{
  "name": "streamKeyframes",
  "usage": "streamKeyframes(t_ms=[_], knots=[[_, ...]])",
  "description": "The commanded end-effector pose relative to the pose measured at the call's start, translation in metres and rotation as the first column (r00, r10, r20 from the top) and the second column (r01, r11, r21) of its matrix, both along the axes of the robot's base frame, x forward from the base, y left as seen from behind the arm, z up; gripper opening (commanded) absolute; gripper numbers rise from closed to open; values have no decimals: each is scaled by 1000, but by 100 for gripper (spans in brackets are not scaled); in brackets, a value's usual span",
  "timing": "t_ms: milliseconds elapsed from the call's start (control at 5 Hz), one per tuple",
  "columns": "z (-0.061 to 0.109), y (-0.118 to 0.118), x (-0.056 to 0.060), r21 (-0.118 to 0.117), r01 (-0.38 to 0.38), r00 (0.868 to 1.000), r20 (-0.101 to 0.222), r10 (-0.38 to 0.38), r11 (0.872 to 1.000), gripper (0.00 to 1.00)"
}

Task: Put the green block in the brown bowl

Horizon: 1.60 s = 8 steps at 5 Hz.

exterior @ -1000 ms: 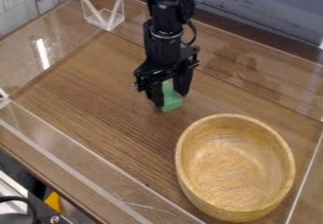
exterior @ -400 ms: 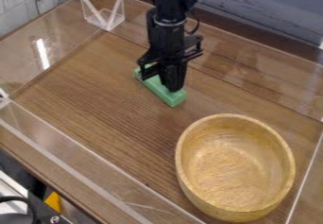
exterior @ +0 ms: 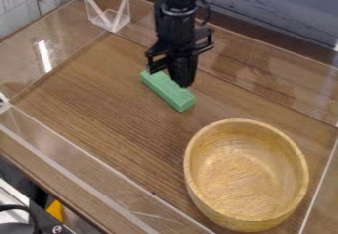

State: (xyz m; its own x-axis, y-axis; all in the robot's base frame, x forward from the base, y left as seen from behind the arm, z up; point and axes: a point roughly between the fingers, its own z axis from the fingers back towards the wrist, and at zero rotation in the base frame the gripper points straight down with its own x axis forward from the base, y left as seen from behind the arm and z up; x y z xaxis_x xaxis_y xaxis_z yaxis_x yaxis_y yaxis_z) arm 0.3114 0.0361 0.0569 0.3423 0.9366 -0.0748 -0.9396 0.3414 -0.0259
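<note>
The green block has my gripper's fingers above it, so I should open them, reach down around the block (exterior: 168, 91) and close on it before I lift.
The green block (exterior: 172, 93) is a small elongated bright green piece lying slantwise at the middle of the wooden table. My gripper (exterior: 179, 80) points straight down, its dark fingers above the block's middle. The block appears to be lying on the table below the fingers, and its far end is in plain view. The brown bowl (exterior: 246, 126) is a large round light-wood bowl at the front right, with nothing inside. It stands apart from the block, lower and to the right in the view.
A clear plastic wall (exterior: 79, 169) fences the wooden table along the front and left. A small clear stand (exterior: 106, 13) sits at the back left corner. Bare wood (exterior: 93, 90) stretches left of the block.
The fingers went from open around the block to above it. The gripper then rose slightly, and more of the block's length now shows beneath it.
</note>
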Motion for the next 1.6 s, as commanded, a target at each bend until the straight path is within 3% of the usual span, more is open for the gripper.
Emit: streamKeyframes(t_ms=[0,200,1200,1400], knots=[[26,6,11,3,-28,996,80,28,1000,0],[18,9,12,0,-55,996,76,55,998,100],[-18,21,10,21,-154,988,25,153,988,100],[-21,21,10,23,-148,989,22,147,989,0]])
